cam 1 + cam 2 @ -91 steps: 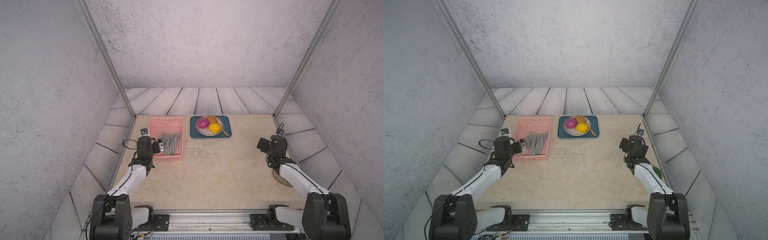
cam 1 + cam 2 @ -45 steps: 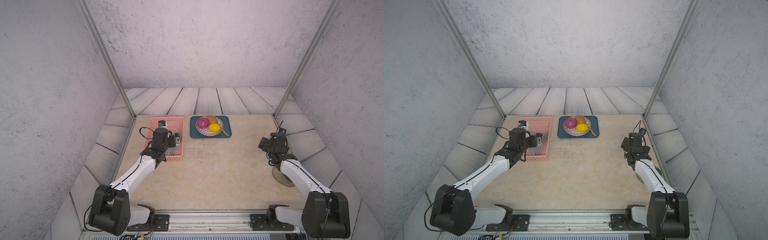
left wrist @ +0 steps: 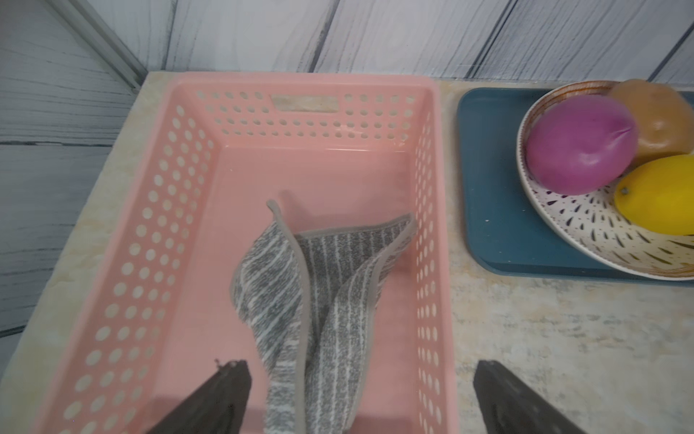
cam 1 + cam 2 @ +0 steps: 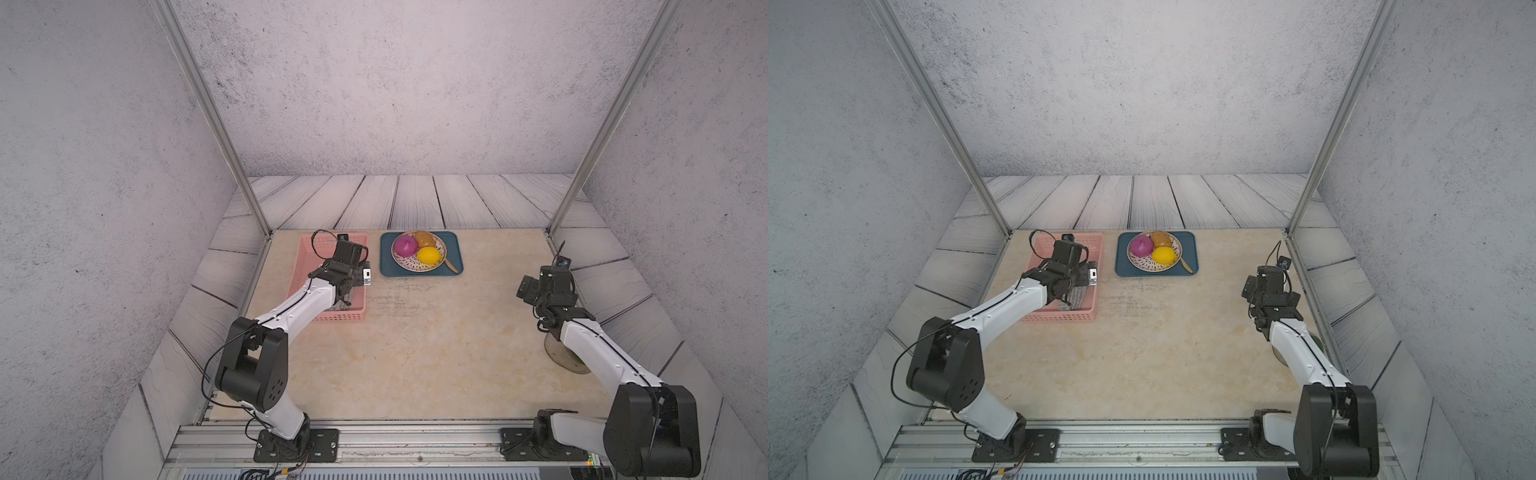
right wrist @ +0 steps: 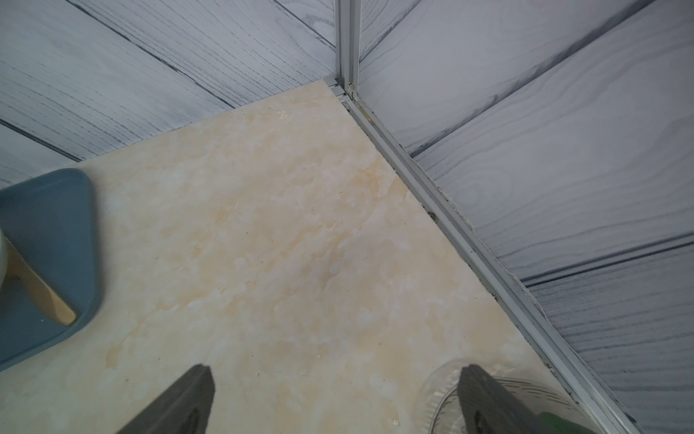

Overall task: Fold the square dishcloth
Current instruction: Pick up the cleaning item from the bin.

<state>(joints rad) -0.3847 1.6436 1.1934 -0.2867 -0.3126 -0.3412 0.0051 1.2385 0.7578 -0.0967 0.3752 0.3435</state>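
Note:
The dishcloth (image 3: pixel 336 296) should keep a corner folded over when the robot lifts it and lays it out, because its trimmed edges (image 3: pixel 303 269) double back across the crumpled middle.
The square dishcloth (image 3: pixel 319 300), grey with thin whitish stripes, lies crumpled and folded over itself in the near right part of the pink basket (image 3: pixel 300 80). In both top views only a bit of the dishcloth (image 4: pixel 348 301) (image 4: pixel 1077 297) shows under the left arm. My left gripper (image 3: pixel 358 370) hangs open just above the cloth, one finger over the basket floor, the other past the basket's right wall. In both top views this gripper (image 4: pixel 349 291) (image 4: pixel 1074 286) is over the basket (image 4: pixel 307 257). My right gripper (image 5: pixel 336 372) (image 4: pixel 528 289) is open and empty over bare table at the right.
A blue tray (image 4: pixel 454 245) beside the basket holds a patterned plate (image 4: pixel 399 262) with a purple, a brown and a yellow fruit, plus a wooden spoon (image 4: pixel 451 266). A clear glass bowl (image 4: pixel 561 361) sits under the right arm near the table's right rail. Metal posts stand at the back corners.
My left arm swung from the table's left edge inward and forward, now over the basket and cloth. The right gripper shifted slightly toward the back. Both stayed open.

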